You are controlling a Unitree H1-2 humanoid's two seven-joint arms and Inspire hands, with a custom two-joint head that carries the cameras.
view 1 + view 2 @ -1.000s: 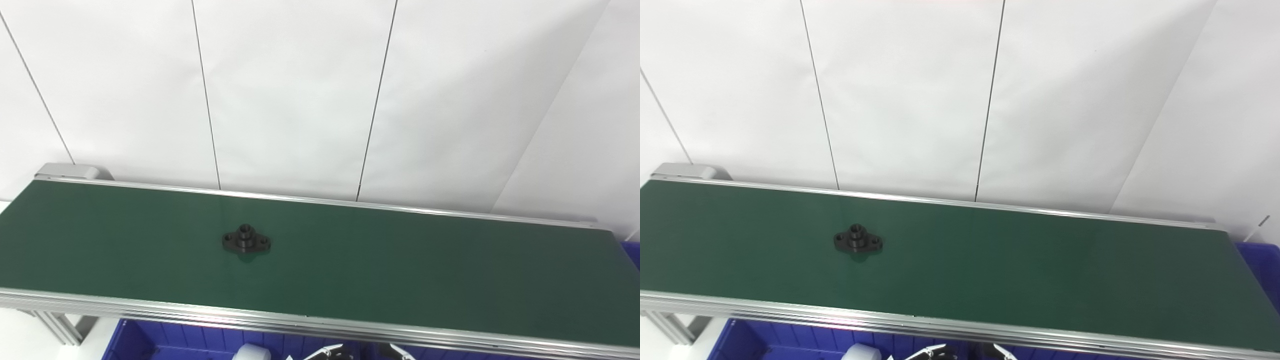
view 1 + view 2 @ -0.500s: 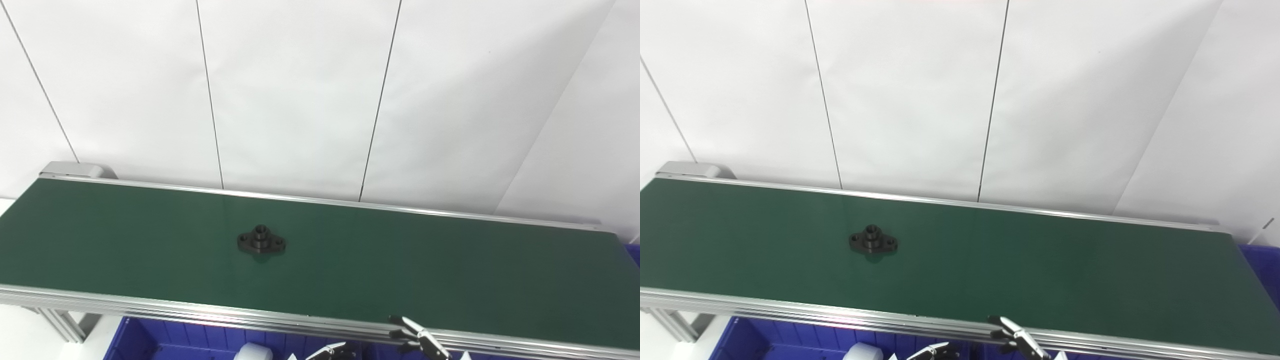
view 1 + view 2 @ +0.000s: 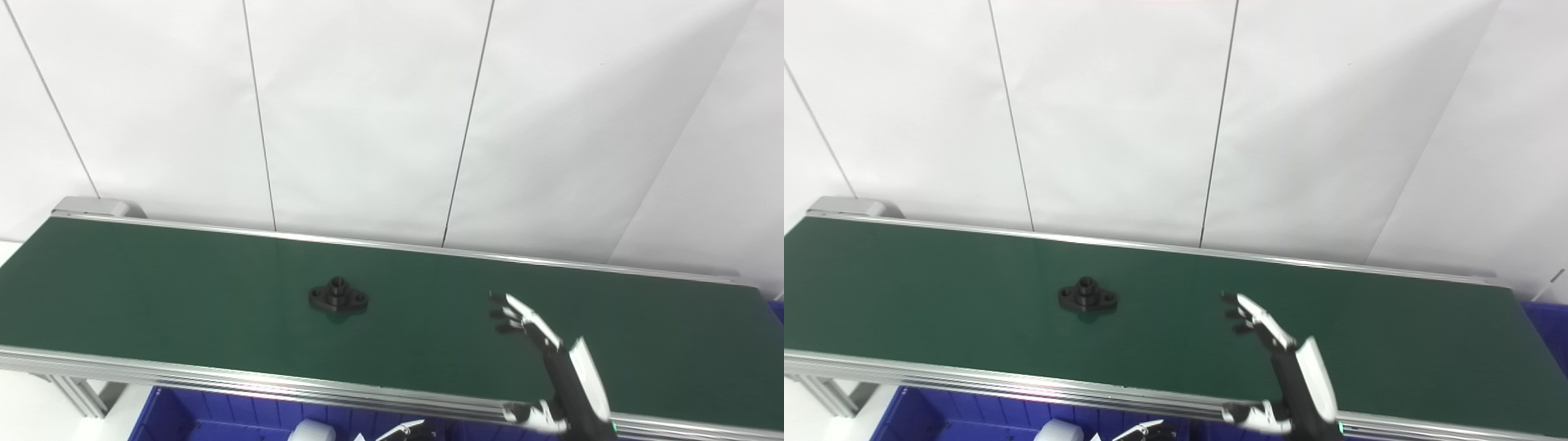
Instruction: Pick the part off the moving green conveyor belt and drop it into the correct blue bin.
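Observation:
A wide, flat edge (image 3: 321, 299) spreads out under the raised middle of the part, so the black flanged part (image 3: 337, 294) will come to rest flat in the blue bin when I drop it.
A black flanged part (image 3: 337, 297) with a raised hub and two bolt holes lies flat on the green conveyor belt (image 3: 153, 288), left of centre. My right hand (image 3: 560, 373) is raised over the belt's near right portion. It is open, with the fingers (image 3: 520, 315) spread and pointing up-left toward the part, still well to the right of it, and the thumb down by the belt's near rail. At the bottom edge only the fingertips of my left hand (image 3: 405, 430) show, below the belt rail and over a bin. Its state is hidden.
A blue bin (image 3: 184, 416) sits below the belt's near rail, with a white object (image 3: 312, 430) in it. Another blue bin (image 3: 1543, 318) shows past the belt's right end. Aluminium rails edge the belt, and a white panelled wall stands behind.
The part has ridden rightward on the belt. My right hand has come up from below the near rail and now reaches over the belt with fingers spread. The view shifted slightly.

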